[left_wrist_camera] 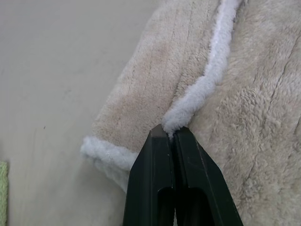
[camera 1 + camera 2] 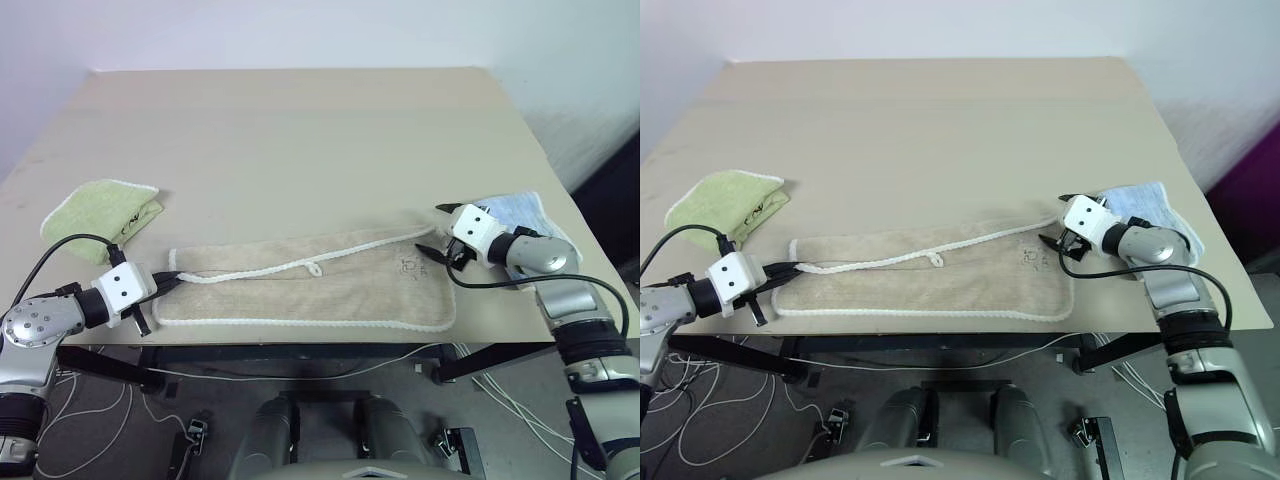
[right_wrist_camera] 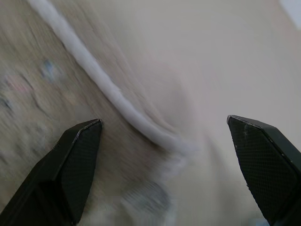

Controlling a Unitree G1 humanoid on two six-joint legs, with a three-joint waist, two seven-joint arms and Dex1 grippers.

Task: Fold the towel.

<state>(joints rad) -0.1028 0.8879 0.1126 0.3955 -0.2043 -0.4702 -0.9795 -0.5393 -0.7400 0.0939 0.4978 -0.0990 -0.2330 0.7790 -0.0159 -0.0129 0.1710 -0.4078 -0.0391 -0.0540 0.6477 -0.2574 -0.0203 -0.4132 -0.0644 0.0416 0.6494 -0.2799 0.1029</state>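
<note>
My grippers will draw the beige towel's upper edge (image 2: 365, 247) straight when they lift and pull both corners, because the white edging (image 2: 255, 273) lies in a loose curve.
The beige towel (image 2: 300, 290) lies folded lengthwise along the table's front edge, its white corded edging running across the top layer. A small dark mark (image 2: 410, 265) shows near its right end. My left gripper (image 2: 176, 277) is at the towel's left end, shut on the white edging (image 1: 197, 89), which enters between its fingertips in the left wrist view. My right gripper (image 2: 430, 228) hovers open at the towel's right end. In the right wrist view its fingers (image 3: 75, 160) stand wide apart with the towel's corner edging (image 3: 117, 99) between them, untouched.
A folded light-green towel (image 2: 100, 212) lies at the left of the table (image 2: 300, 130), behind my left arm. A folded light-blue towel (image 2: 520, 210) sits at the right edge, partly under my right forearm. The table's front edge runs just below the beige towel.
</note>
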